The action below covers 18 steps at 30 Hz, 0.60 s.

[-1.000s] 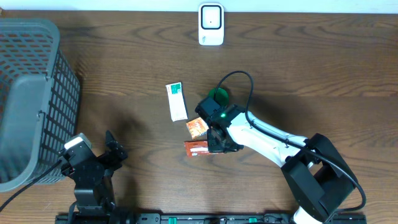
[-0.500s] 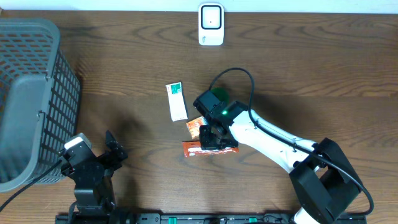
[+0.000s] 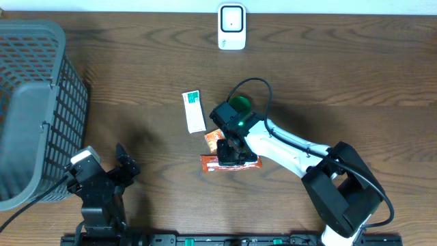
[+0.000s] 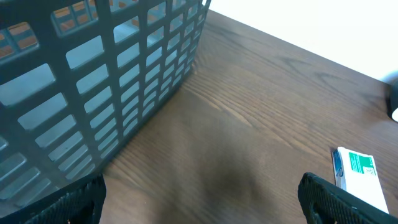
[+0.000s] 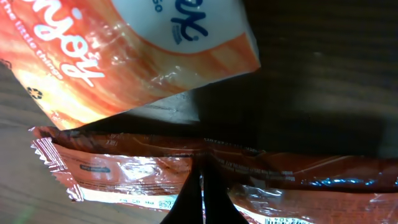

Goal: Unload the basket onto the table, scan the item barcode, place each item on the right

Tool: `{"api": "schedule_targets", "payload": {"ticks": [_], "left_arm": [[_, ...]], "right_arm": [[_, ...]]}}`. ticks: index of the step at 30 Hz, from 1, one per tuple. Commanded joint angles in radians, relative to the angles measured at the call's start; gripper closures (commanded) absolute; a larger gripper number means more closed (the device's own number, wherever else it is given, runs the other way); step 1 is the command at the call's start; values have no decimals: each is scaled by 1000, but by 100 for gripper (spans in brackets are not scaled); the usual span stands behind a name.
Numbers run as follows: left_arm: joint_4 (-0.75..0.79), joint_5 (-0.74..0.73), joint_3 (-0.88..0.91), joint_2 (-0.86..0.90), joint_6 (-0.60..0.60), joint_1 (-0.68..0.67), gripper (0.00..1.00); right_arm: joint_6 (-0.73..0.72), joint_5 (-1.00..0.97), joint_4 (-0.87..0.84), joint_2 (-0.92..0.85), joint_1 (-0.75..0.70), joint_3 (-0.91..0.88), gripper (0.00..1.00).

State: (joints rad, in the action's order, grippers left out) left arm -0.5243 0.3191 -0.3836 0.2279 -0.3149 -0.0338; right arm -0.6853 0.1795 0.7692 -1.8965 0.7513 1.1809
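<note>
Next, my right gripper pushes the wrapper's basket-side end [image 3: 206, 163] first to turn the wrapper in line for my grasp, because the red foil wrapper [image 3: 229, 167] lies crosswise under the gripper's closed fingers, beside the packet.
A red foil wrapper [image 3: 210, 162] lies flat on the table, just below an orange-and-white packet [image 3: 216, 139]. My right gripper [image 3: 233, 157] stands over the wrapper's middle, shut but not holding it. In the right wrist view its fingertips [image 5: 202, 163] meet on the central seam of the wrapper [image 5: 118, 174], where the foil creases run together; the orange-and-white packet [image 5: 124, 50] fills the top. The white scanner [image 3: 231, 27] stands at the far edge. My left gripper [image 3: 106, 165] rests near the front left, wide open [image 4: 202, 205] with nothing between its fingers.
A grey mesh basket [image 3: 31, 102] [image 4: 93, 81] takes up the left side. A white-and-green box [image 3: 194, 111] [image 4: 357, 171] lies left of the right arm. A green round object [image 3: 240, 104] sits partly under the right arm's cable.
My right gripper has shifted a little to the left, staying shut, and the red wrapper has slid slightly left with it. The left arm has not moved.
</note>
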Motion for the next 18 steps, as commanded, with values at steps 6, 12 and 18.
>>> {"api": "schedule_targets", "payload": {"ticks": [6,12,18], "left_arm": [[1,3,3,-2,-5,5,1],[1,3,3,-2,-5,5,2],[1,3,3,-2,-5,5,2]], "right_arm": [[68,-24,112,31,-23,47,99],[92,-21,153,171,-13,98,96],[50,-13,65,167,24,80,95]]}}
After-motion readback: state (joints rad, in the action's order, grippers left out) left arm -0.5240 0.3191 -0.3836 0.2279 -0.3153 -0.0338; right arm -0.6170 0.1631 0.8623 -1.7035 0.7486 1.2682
